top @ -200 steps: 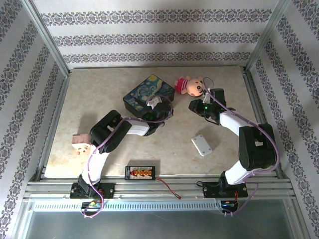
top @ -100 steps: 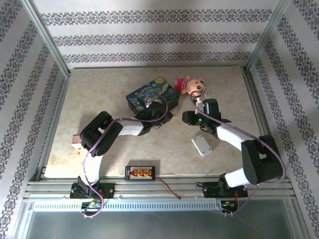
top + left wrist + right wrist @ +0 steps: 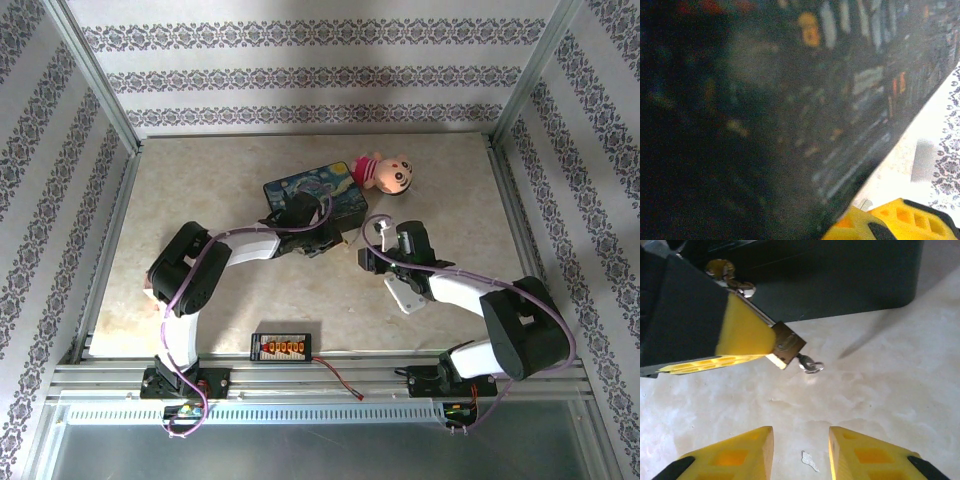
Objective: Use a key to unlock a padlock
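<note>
The box's side (image 3: 785, 297) crowds my left gripper at the padlock, so next my right gripper pushes the box's corner (image 3: 362, 212) back as my left gripper regrips the padlock.
In the right wrist view the brass padlock (image 3: 786, 344) is pinched at the tip of my left gripper (image 3: 771, 348), whose yellow pads are shut on it. The small silvery key (image 3: 810, 364) sticks out of the padlock's lower end, its ring hanging free just above the table. My right gripper (image 3: 801, 450) stands open a short way in front of the key, with nothing between its fingers. From above, the left gripper (image 3: 335, 240) and right gripper (image 3: 362, 258) nearly meet in front of the dark painted box (image 3: 312, 192). One yellow left fingertip (image 3: 880, 225) sits beside the box's wall.
A pink plush doll (image 3: 385, 172) lies to the right of the box. A white plastic block (image 3: 405, 296) lies partly under the right arm. A connector board (image 3: 283, 346) and a red-black wire (image 3: 340, 378) lie near the front edge. A small silvery scrap (image 3: 809, 461) is on the table.
The right gripper has swung left and toward the near side, ending close to the left gripper. The left arm has pulled in and the box has shifted slightly right.
</note>
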